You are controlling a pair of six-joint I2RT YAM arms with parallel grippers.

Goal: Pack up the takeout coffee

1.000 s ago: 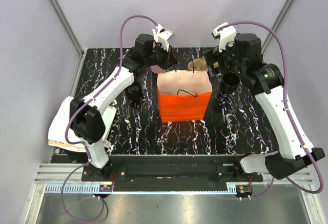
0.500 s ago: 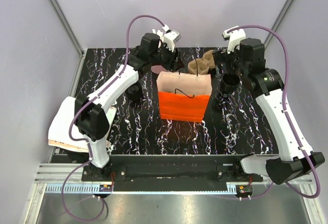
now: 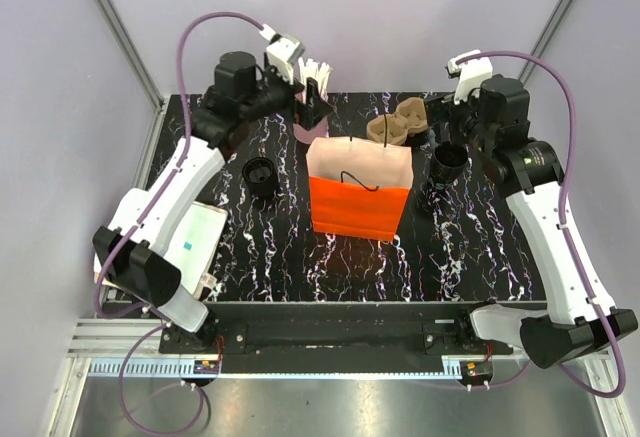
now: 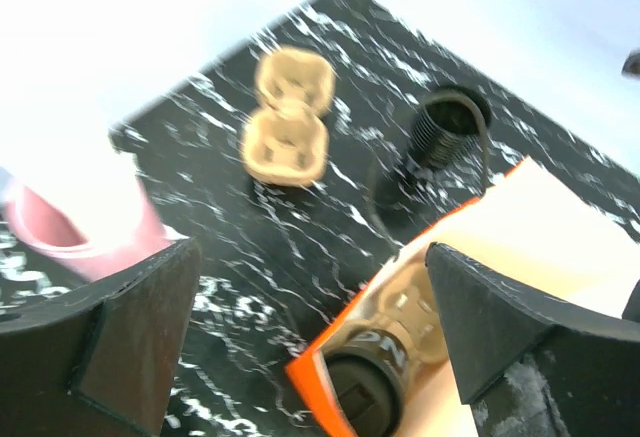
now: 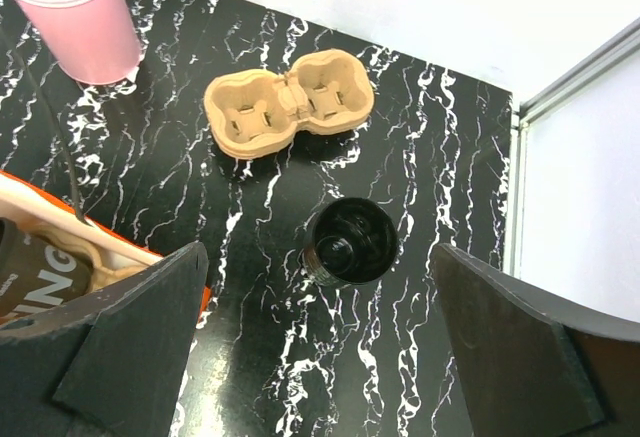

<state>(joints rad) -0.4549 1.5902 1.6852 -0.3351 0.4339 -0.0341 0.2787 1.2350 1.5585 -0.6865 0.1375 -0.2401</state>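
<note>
The white straws (image 3: 322, 79) stand clear above the pink cup's rim, so my left gripper should go on moving toward their upper ends (image 3: 316, 64) before it closes on a straw.
The orange paper bag (image 3: 355, 207) stands open mid-table. Inside it the takeout coffee (image 4: 365, 392), a dark cup with a black lid, sits in a brown cardboard holder; the right wrist view shows its printed side (image 5: 30, 277). The top view does not show it inside the bag. My left gripper (image 3: 315, 104) hangs open behind the bag's left rear corner, beside a pink cup (image 3: 303, 129); nothing lies between its fingers (image 4: 310, 277). My right gripper (image 3: 445, 122) is open above the tall black stack (image 5: 352, 242), apart from it.
An empty cardboard cup carrier (image 3: 395, 127) lies behind the bag. The tall black stack (image 3: 447, 162) stands right of the bag, a squat black ringed piece (image 3: 260, 175) left of it. A white pad (image 3: 190, 237) lies at the table's left edge.
My left gripper has opened and pulled back up and to the left, off the bag's rear edge. The right gripper has shifted slightly to the right and stayed open.
</note>
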